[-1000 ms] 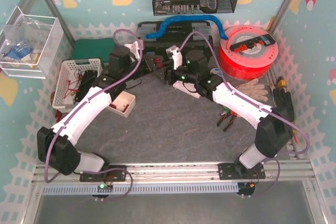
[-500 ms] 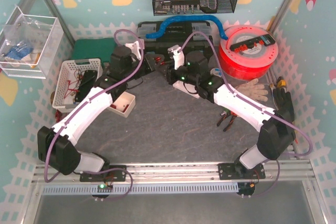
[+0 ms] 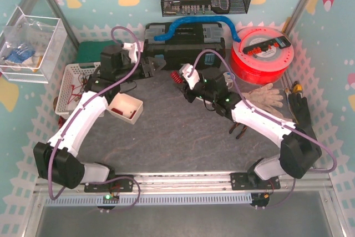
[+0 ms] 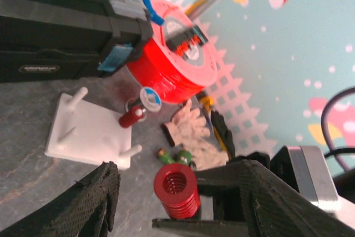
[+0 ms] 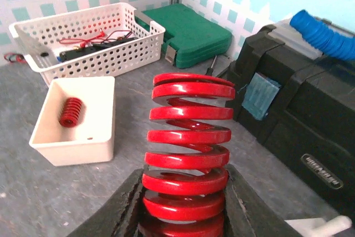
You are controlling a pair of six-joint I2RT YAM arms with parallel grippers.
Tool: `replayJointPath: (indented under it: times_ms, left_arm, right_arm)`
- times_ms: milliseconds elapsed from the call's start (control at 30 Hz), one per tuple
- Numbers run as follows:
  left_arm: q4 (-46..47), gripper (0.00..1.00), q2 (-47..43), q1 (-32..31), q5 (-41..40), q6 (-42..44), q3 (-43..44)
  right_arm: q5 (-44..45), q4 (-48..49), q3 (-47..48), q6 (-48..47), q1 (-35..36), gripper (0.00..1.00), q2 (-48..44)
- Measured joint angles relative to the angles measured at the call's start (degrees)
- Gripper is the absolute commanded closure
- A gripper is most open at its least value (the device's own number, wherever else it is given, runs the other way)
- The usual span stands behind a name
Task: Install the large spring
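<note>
The large spring lies level in my right gripper while the plate's pegs stand upright, so my left gripper should grasp its loose end and turn it down.
The large red spring stands upright between my right gripper's fingers, which are shut on its lower coils. In the top view the spring is held in front of the black toolbox, with my right gripper just right of it. My left gripper is open and empty, a short way left of the spring. In the left wrist view the spring shows end-on between my open left gripper's jaws. Beyond it lies the white peg plate, with a small red spring on one peg.
A white bin holding a small red spring sits left of centre. A white basket and a green case are at the left. The black toolbox, red spool, gloves and pliers lie behind and to the right.
The two grippers were close together in front of the toolbox. My left arm has pulled back to the left, and my right arm has drawn back to the right with the spring.
</note>
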Motion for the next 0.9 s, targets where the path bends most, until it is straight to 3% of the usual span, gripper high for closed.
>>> replayJointPath:
  times_ms: [200,700,833,900]
  left_arm:
    - [-7.3,0.36,2.3,-0.3,6.4,6.8,5.6]
    - [-11.6,0.44,10.6,-4.2,11.9,7.7,10.3]
    - [-11.6,0.51,11.6,-5.0,12.7,7.7,10.6]
    - [-11.7,0.6,11.8,-5.1,13.0,7.6,10.7]
  right_arm:
    - [0.4,2.6,-2.4,-8.6,0.0,1.0,-2.3]
    - [0.4,6.2,-3.5,-15.2,0.0,1.0,-3.5]
    - [0.4,6.2,-3.5,-15.7,0.0,1.0,-3.5]
    - [0.4,6.2,-3.5,-15.7,0.0,1.0,-3.5]
